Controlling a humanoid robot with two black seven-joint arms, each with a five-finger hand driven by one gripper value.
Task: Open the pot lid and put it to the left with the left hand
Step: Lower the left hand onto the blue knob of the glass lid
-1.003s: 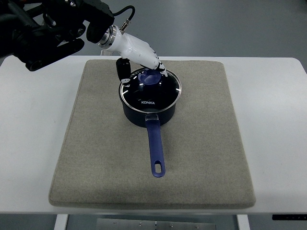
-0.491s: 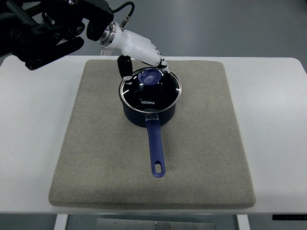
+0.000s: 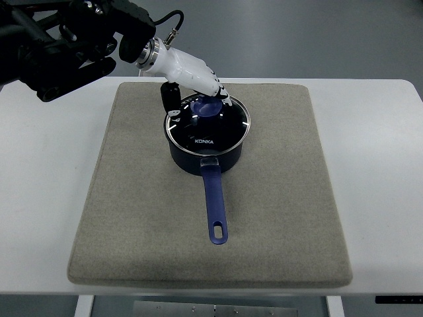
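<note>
I see only plain dark (image 3: pixel 221 131) through the glass, so the pot (image 3: pixel 188 160) should be empty when I lift the lid.
A dark blue saucepan (image 3: pixel 198 158) stands on the grey mat (image 3: pixel 132 218), its long blue handle (image 3: pixel 214 201) pointing toward me. The glass lid (image 3: pixel 218 129) with a blue knob (image 3: pixel 207 107) sits on the pot. My left hand (image 3: pixel 197 102), white with a dark thumb (image 3: pixel 171 99), reaches in from the upper left and hovers over the far side of the lid. Its fingers are spread around the knob, the thumb apart on the left and the other fingertips (image 3: pixel 223 96) behind it. I cannot see them pressing on the knob. The right arm is out of view.
The mat lies on a white table (image 3: pixel 46 198). My black left arm (image 3: pixel 66 39) crosses the top left corner. The mat is bare to the left of the pot (image 3: pixel 125 152).
The left hand rose slightly off the lid half a second ago and has come back down close to the knob. The lid and pot have not moved.
</note>
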